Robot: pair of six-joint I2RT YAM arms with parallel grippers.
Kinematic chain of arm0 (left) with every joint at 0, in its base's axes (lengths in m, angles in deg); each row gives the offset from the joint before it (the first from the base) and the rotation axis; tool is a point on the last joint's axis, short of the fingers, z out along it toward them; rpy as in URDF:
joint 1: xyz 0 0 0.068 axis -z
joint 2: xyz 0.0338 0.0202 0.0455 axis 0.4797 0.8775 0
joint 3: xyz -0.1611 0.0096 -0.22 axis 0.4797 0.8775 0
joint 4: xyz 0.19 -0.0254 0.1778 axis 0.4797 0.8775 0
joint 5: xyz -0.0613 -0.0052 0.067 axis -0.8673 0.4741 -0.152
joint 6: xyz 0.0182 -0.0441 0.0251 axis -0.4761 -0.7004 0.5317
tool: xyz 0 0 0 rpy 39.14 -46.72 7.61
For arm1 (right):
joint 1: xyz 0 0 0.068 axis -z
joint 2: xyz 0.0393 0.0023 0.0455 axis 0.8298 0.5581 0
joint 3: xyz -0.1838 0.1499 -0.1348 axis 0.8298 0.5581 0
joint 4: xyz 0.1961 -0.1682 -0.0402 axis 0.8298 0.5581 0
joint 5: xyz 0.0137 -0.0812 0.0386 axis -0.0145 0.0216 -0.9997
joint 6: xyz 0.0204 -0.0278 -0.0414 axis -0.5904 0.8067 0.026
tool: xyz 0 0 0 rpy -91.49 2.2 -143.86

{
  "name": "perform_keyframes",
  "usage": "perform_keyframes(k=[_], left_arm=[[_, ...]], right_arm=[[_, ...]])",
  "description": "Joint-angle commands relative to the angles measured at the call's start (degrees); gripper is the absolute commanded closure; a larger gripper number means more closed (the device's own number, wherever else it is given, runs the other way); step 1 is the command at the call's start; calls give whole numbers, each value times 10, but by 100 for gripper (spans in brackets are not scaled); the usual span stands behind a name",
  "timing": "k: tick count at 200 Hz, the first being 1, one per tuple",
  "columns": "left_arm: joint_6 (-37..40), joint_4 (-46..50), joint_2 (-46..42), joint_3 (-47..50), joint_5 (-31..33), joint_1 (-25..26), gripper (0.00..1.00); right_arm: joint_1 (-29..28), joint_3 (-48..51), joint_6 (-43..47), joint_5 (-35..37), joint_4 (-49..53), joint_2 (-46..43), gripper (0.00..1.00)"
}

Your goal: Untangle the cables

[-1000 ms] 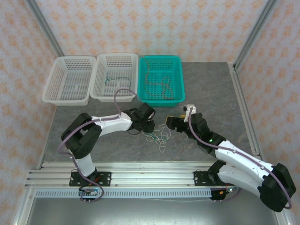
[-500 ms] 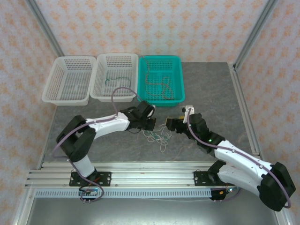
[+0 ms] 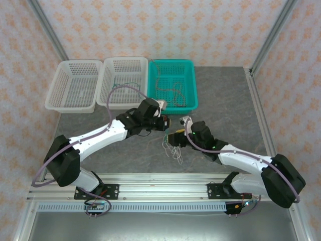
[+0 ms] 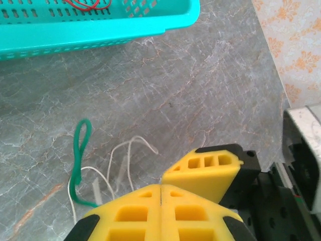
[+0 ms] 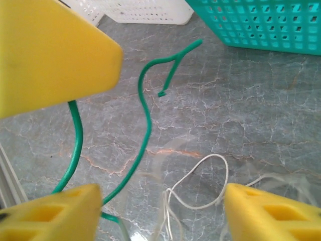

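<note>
My left gripper is holding the green cable, but the green cable's lower part still lies across the white cable (image 4: 75, 185). My right gripper should pinch the green bend (image 5: 114, 218) and pull it clear.
A small tangle of thin cables (image 3: 171, 149) lies on the grey table between my two grippers. My left gripper (image 3: 163, 123) (image 4: 160, 187) hovers at the tangle's far side with its jaws shut tight. A green cable (image 4: 74, 173) (image 5: 148, 120) runs under its fingers; whether it is pinched is hidden. A white cable (image 4: 133, 140) (image 5: 218, 155) loops beside it. My right gripper (image 3: 172, 138) (image 5: 160, 216) is open, straddling the white loop, with the green cable touching its left finger. One of its fingers (image 4: 205, 168) sits right next to the left gripper's tips.
A teal basket (image 3: 193, 85) holding a reddish-brown cable (image 3: 170, 91) stands just beyond the grippers. To its left are a white basket (image 3: 106, 75) with a green cable (image 3: 123, 84) and another white basket (image 3: 52, 98). A metal rail runs along the near edge.
The left gripper closed and moved right and toward the teal basket. The right gripper slid left over the tangle and its jaws narrowed. The cables shifted slightly.
</note>
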Motion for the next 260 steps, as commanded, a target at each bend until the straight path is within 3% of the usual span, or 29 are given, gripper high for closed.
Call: perform_keyframes(k=[1, 43, 56, 105, 143, 156, 173, 182, 212, 233, 260], left_arm=[[-30, -29, -34, 0, -24, 1, 100], [-12, 0, -38, -10, 7, 1, 100], [-7, 8, -37, -10, 16, 1, 100], [1, 21, -40, -11, 30, 0, 100], [-4, 18, -45, -13, 30, 1, 100], [-4, 20, -48, -14, 31, 0, 100], [-9, 18, -54, -13, 29, 1, 100], [-11, 17, -57, -12, 30, 0, 100], [-10, 22, -58, -20, 35, 1, 100], [0, 46, -61, -34, 50, -2, 100], [-3, 51, -79, -44, 48, -25, 100]], right_arm=[[-3, -20, 17, -17, -54, 30, 41], [-3, -25, 0, -82, -99, 36, 21], [-3, -20, -1, -68, -94, 13, 21], [-3, 21, 38, -64, -107, -105, 38], [-4, 28, 44, -105, -133, -106, 44], [-5, 25, 32, -122, -135, -90, 41], [-12, 24, 25, -124, -135, -68, 29], [-20, 24, 22, -119, -146, -56, 27], [-26, 12, 0, -121, -179, -4, 45], [-26, -3, -12, -155, -178, 33, 52], [-26, 3, -14, -134, -173, 55, 74]])
